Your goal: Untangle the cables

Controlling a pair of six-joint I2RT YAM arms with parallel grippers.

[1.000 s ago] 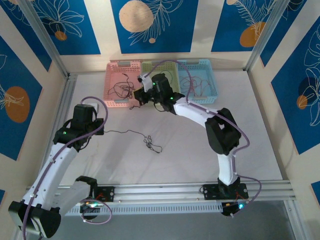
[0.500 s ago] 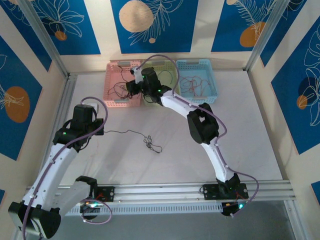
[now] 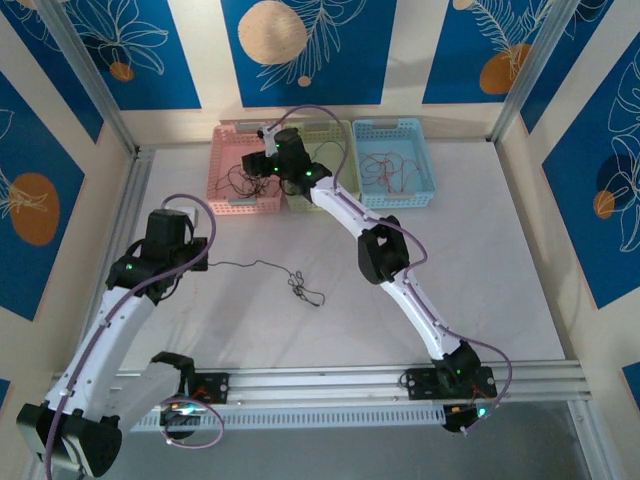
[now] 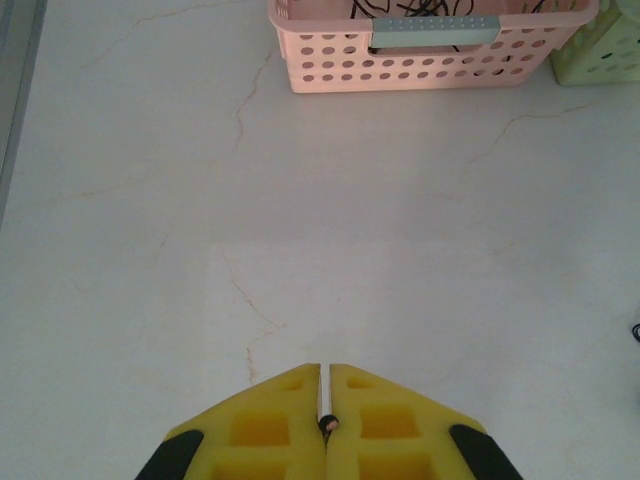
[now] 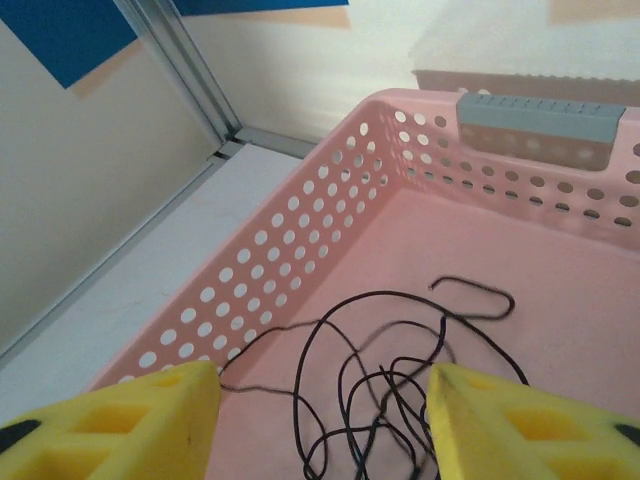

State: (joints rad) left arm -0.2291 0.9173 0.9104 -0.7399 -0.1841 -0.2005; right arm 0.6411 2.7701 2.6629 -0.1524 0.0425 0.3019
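Note:
I should next move my open right gripper to the tangle (image 3: 300,287) on the table and close it there, as my left gripper holds the black cable's end (image 3: 213,264) and the tangle lies free.
On the table a thin black cable (image 3: 262,266) runs from my left gripper (image 3: 203,265) to a small knotted tangle (image 3: 305,290). In the left wrist view the left gripper (image 4: 324,368) is shut on that cable's end (image 4: 327,423), pinched between the yellow pads. My right gripper (image 3: 250,163) hangs over the pink basket (image 3: 240,205). Seen from the right wrist, the right gripper (image 5: 320,372) stands open above loose black cables (image 5: 400,350) lying on the pink basket's floor (image 5: 560,290), with nothing between its pads. A red-orange cable (image 3: 390,170) lies in the blue basket (image 3: 395,125).
Three baskets stand in a row at the back: pink, green (image 3: 335,130) and blue. The pink basket (image 4: 430,60) lies straight ahead of the left gripper, the green one's corner (image 4: 605,45) beside it. Metal frame posts and walls close in the table.
The right arm has swung left from the green basket's edge to over the pink basket, and its gripper has opened. The left arm and its cable have not moved.

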